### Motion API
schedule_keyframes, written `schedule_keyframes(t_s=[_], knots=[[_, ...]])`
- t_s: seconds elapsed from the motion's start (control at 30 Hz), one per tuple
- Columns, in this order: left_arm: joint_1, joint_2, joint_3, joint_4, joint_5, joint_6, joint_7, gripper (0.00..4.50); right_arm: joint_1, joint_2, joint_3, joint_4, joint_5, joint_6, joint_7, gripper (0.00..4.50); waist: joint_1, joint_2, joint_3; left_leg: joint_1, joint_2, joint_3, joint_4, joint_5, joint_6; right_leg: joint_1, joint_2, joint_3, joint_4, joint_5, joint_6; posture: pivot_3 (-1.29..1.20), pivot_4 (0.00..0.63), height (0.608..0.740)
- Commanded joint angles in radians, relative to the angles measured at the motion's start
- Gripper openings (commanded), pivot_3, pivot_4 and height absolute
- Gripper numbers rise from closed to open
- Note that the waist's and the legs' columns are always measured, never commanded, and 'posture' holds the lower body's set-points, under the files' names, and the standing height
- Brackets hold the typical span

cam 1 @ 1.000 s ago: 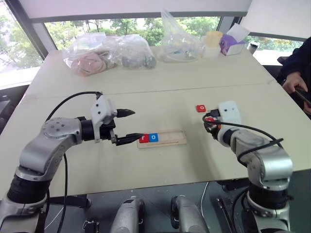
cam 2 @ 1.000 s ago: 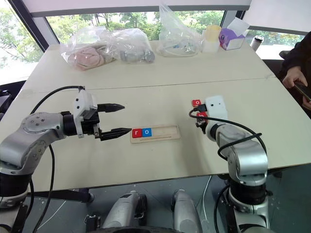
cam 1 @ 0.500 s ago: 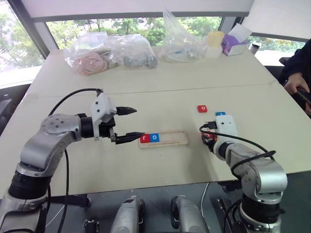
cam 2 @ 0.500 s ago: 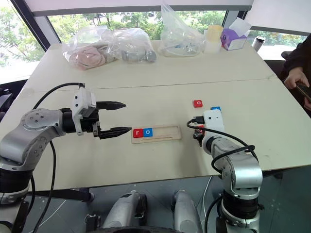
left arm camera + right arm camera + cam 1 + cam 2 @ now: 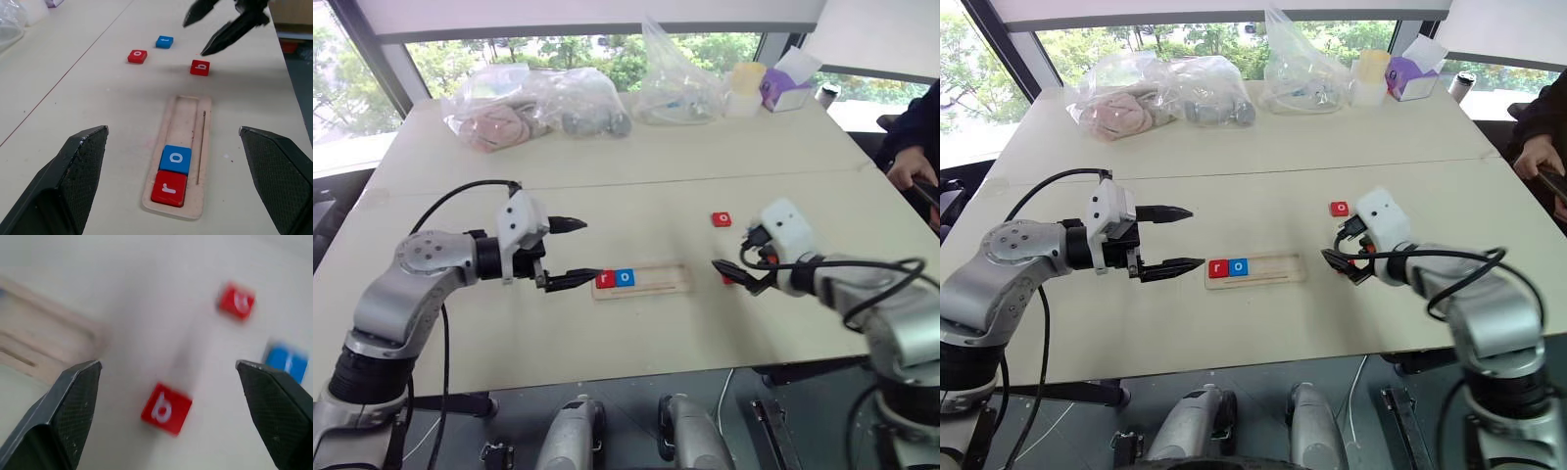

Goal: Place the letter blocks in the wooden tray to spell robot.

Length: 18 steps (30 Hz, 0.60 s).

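Note:
The red b block (image 5: pixel 167 409) is at an angle to my right gripper's fingers. I should therefore turn and pinch the red b block's top and bottom edges (image 5: pixel 175 392).
The wooden tray (image 5: pixel 656 279) lies at mid-table with a red r block (image 5: pixel 605 280) and a blue o block (image 5: pixel 625 277) at its left end. My left gripper (image 5: pixel 593 250) hovers open just left of the tray. Right of the tray, a red b block (image 5: pixel 166 409) lies flat on the table under my right gripper (image 5: pixel 736 275), which hangs open just above it and points toward the tray. A red o block (image 5: pixel 722 219) and a blue block (image 5: pixel 164 41) lie farther back.
Clear plastic bags (image 5: pixel 529 103) of items, a cup (image 5: pixel 744 83) and a purple box (image 5: pixel 783 88) stand along the table's far side. A person's hand (image 5: pixel 906 166) rests at the right edge.
My right gripper was shut and pointing down at the red b block; it has risen, swung toward the tray and opened, leaving the block on the table. The left arm has not moved.

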Motion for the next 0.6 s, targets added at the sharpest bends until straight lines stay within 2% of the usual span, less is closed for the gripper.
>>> schedule_keyframes(t_s=[0.03, 0.1, 0.27, 0.6], knots=[[-0.024, -0.008, -0.001, -0.006, 0.008, -0.034, 0.001, 4.50, 0.049, -0.120, 0.013, 0.148, -0.008, -0.394, 0.286, 4.48, 0.002, 0.000, 0.000, 0.000, 0.000, 0.000, 0.000, 0.000, 0.000, 0.000, 0.000, 0.000, 0.000, 0.000, 0.000, 0.00, 0.150, 0.725], [-0.031, -0.011, -0.003, 0.000, 0.010, -0.038, 0.000, 4.50, 0.057, -0.171, 0.056, 0.258, -0.058, -0.585, 0.377, 4.48, 0.001, -0.002, 0.001, 0.000, 0.000, 0.001, 0.000, 0.000, 0.001, 0.001, 0.000, 0.000, 0.000, 0.000, 0.001, 0.00, 0.150, 0.725], [-0.032, -0.008, -0.005, 0.007, 0.022, -0.052, -0.002, 4.50, -0.031, -0.198, 0.159, 0.547, -0.143, -0.846, 0.531, 4.48, -0.002, -0.003, 0.002, 0.000, 0.000, 0.003, 0.002, 0.000, 0.001, 0.001, 0.000, 0.001, 0.000, 0.000, 0.001, 0.00, 0.150, 0.725], [-0.020, 0.005, 0.015, -0.013, 0.024, -0.042, 0.018, 4.50, -0.202, -0.102, 0.266, 0.887, -0.246, -1.037, 0.614, 4.48, 0.002, -0.003, 0.002, 0.001, 0.000, 0.003, 0.002, 0.000, 0.001, 0.001, 0.000, 0.001, 0.002, 0.001, 0.001, 0.00, 0.150, 0.725]])
